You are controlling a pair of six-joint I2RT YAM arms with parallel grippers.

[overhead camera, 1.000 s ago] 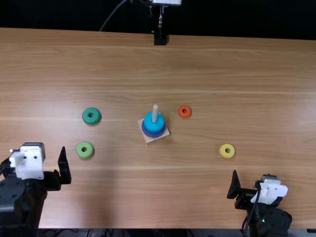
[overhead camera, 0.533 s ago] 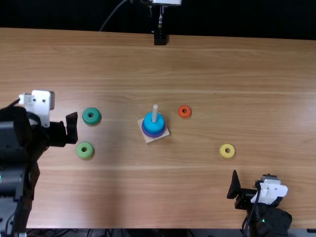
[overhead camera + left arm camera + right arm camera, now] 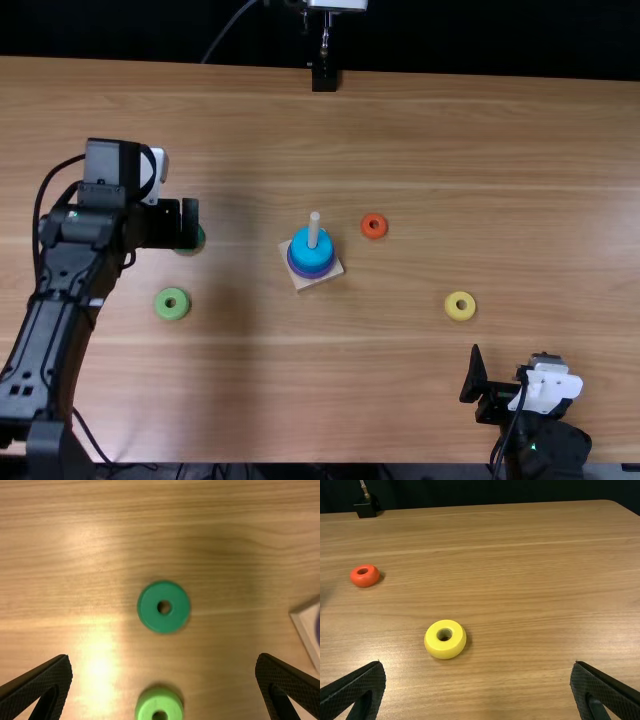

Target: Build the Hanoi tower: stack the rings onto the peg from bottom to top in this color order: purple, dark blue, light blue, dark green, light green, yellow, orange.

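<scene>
My gripper will lower the dark green ring [image 3: 164, 607], and the ring will slide down and leave the peg's tip showing, because the peg [image 3: 314, 230] stands well above the light blue ring.
My left gripper [image 3: 188, 222] is above the dark green ring [image 3: 201, 241], partly covering it in the top view. In the left wrist view, the left gripper [image 3: 164, 680] is open, the dark green ring [image 3: 164, 607] lying flat beyond its fingers. The light green ring [image 3: 172, 304] lies nearer the front edge. On the wooden base [image 3: 303, 284], the peg [image 3: 314, 229] holds a light blue ring [image 3: 311, 252] above darker blue and purple. An orange ring [image 3: 374, 226] and a yellow ring [image 3: 460, 306] lie right of it. My right gripper [image 3: 470, 375], also [image 3: 477, 680], stands open, holding nothing.
At the far edge of the table [image 3: 420, 130] stands a black mount [image 3: 324, 78] with a metal rod. The left arm [image 3: 70, 300] stretches over the table's left side.
The left arm has swung forward from the near left, its gripper ending over the dark green ring. The right arm and all the rings have stayed in place.
</scene>
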